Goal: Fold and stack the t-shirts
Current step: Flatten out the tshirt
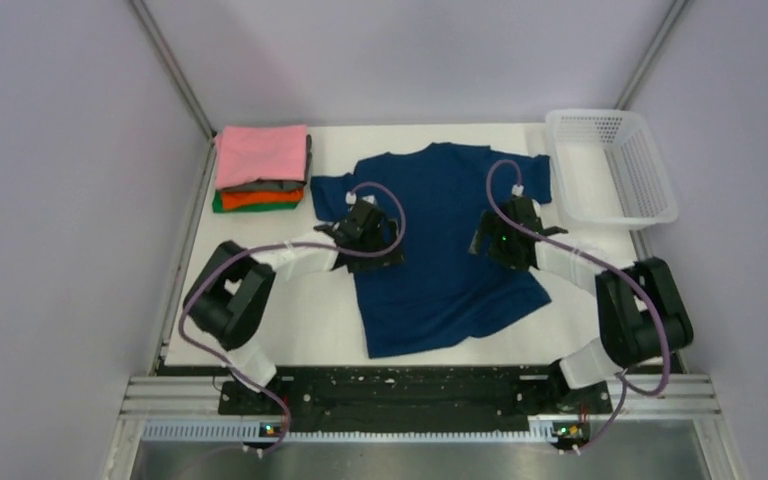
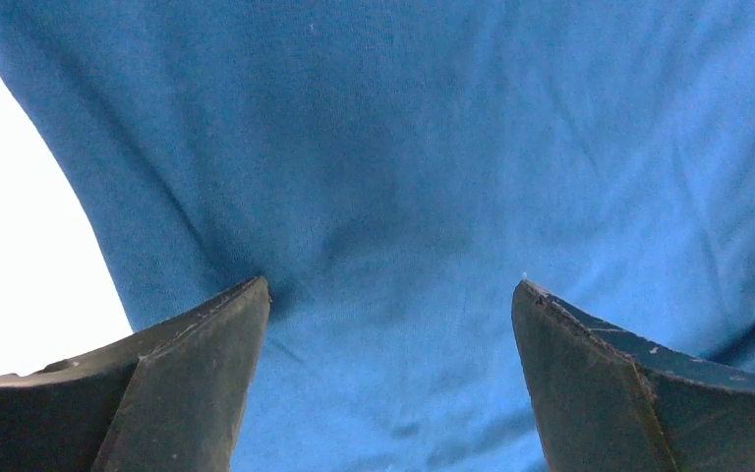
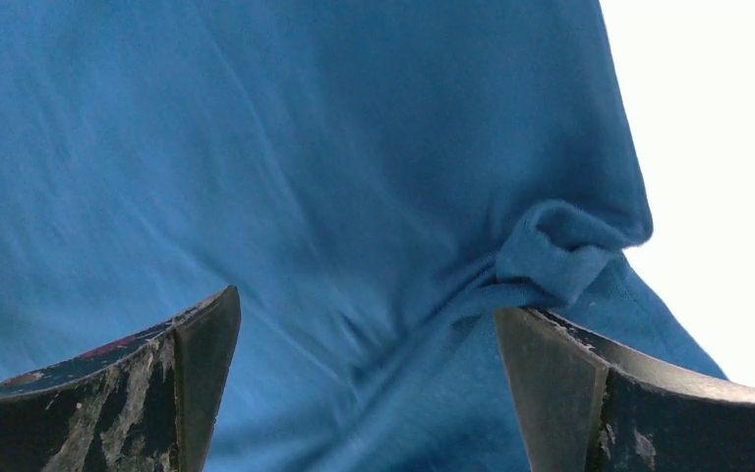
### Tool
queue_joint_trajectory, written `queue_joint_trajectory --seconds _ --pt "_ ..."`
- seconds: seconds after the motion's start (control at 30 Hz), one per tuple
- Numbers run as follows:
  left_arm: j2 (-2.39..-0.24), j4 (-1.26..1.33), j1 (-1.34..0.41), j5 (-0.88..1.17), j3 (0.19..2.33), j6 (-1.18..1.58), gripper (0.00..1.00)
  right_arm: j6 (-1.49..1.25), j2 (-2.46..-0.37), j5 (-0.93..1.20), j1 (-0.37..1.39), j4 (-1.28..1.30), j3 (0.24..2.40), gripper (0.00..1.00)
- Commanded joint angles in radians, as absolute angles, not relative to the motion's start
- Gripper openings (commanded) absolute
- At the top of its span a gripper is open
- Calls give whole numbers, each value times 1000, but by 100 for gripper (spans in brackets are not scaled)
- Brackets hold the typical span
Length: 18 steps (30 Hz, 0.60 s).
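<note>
I see the navy blue t-shirt's collar (image 1: 434,149) at the far side, so I should turn the shirt (image 1: 438,230) until the collar faces my left gripper's side before I fold it.
A navy blue t-shirt (image 1: 440,250) lies spread flat on the white table, collar at the far side. My left gripper (image 1: 365,218) hovers over the shirt's left side near the sleeve. It is open, with blue cloth (image 2: 393,197) between the fingers. My right gripper (image 1: 505,232) is over the shirt's right side, also open. A bunched fold (image 3: 555,251) of cloth lies by its right finger. A stack of folded shirts stands at the back left: pink (image 1: 262,153) on top, then grey, orange (image 1: 260,198) and green.
A white mesh basket (image 1: 615,165) stands at the back right corner. Metal frame posts rise at both back corners. The table's left edge (image 1: 192,230) runs close beside the stack.
</note>
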<state>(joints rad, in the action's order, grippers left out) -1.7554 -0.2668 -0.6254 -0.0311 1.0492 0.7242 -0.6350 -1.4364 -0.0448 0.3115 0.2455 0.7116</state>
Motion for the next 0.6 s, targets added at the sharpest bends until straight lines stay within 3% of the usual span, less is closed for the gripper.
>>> queue_joint_trajectory --seconds 0.0,0.2,0.3,0.43,0.57 --pt "-1628 -258 -720 162 798 853 99 -555 -1718 -32 316 143 953 99" --pt "-1573 -60 -873 444 718 830 99 -432 -2069 165 347 178 1427 99" --pt "-1607 -83 -894 461 779 798 99 -322 -2126 132 399 275 1592 99" --pt "-1533 -158 -899 384 860 734 99 -281 -2032 39 399 300 1593 99" --pt "-1395 -293 -889 180 903 705 99 -296 -1830 -118 370 298 1431 99"
